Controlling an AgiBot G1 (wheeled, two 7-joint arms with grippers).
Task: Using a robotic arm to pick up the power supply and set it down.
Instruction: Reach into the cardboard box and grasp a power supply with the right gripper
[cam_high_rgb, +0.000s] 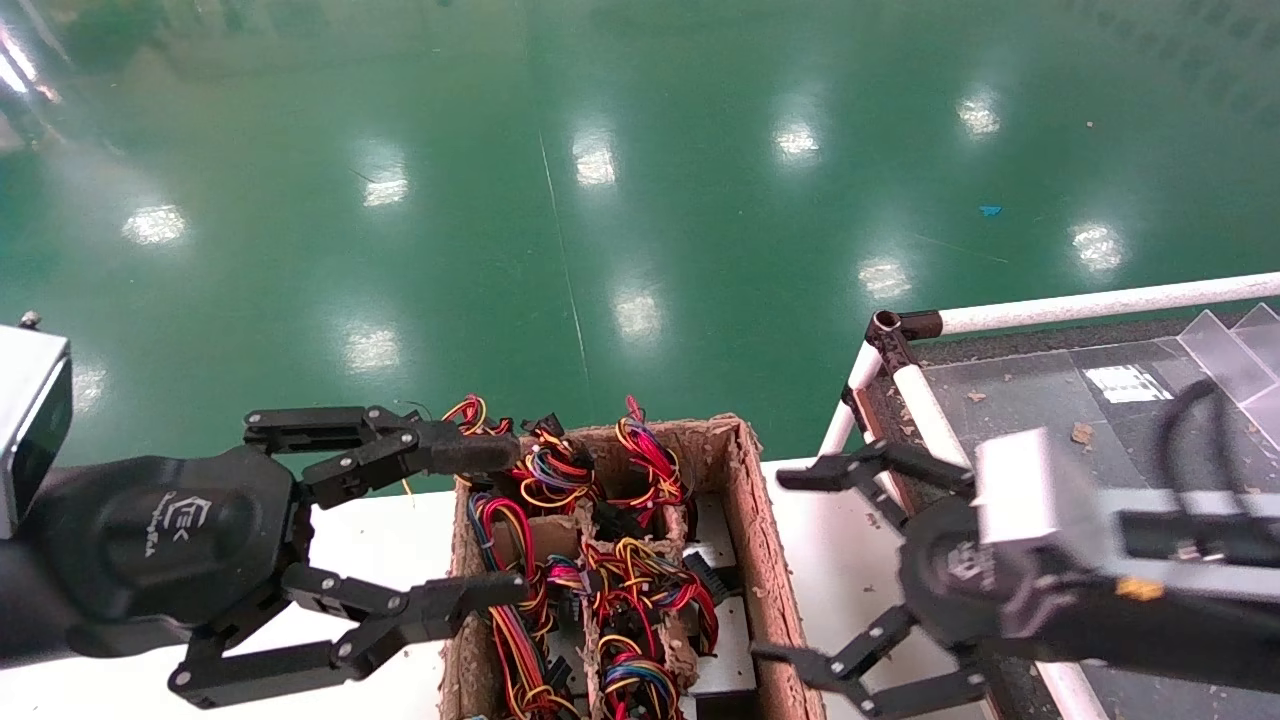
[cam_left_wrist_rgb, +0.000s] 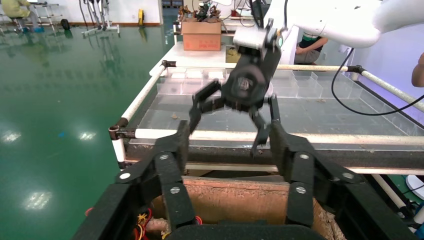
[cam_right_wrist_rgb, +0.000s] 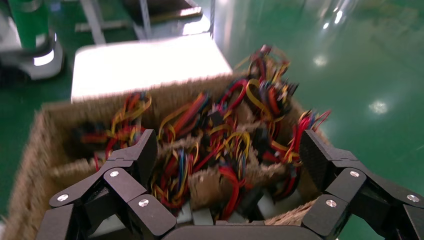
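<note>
The silver power supply (cam_high_rgb: 725, 667) is across the box from my left gripper, so my right gripper needs to grab its wire bundle (cam_high_rgb: 696, 596) and lift it toward the dark table.
A brown cardboard box (cam_high_rgb: 762, 540) with paper dividers holds several power supplies (cam_high_rgb: 716, 548); their silver bodies lie mostly hidden under red, yellow, orange and black wire bundles (cam_high_rgb: 640, 580). My left gripper (cam_high_rgb: 495, 522) is open at the box's left wall, fingertips over the nearest wires. My right gripper (cam_high_rgb: 778, 565) hangs open just outside the right wall, holding nothing. The right wrist view looks between the open right gripper (cam_right_wrist_rgb: 227, 150) into the box (cam_right_wrist_rgb: 30, 150), where silver bodies (cam_right_wrist_rgb: 201, 216) show beneath the wires. The left wrist view shows the open left gripper (cam_left_wrist_rgb: 230, 145) above the box wall (cam_left_wrist_rgb: 235, 200), with the right gripper (cam_left_wrist_rgb: 232, 107) beyond.
The box stands on a white surface (cam_high_rgb: 370, 530). To the right is a table framed in white tubes (cam_high_rgb: 1100, 298) with a dark top and clear trays (cam_high_rgb: 1215, 350). Green floor lies behind. A second cardboard box (cam_left_wrist_rgb: 201, 34) stands far off.
</note>
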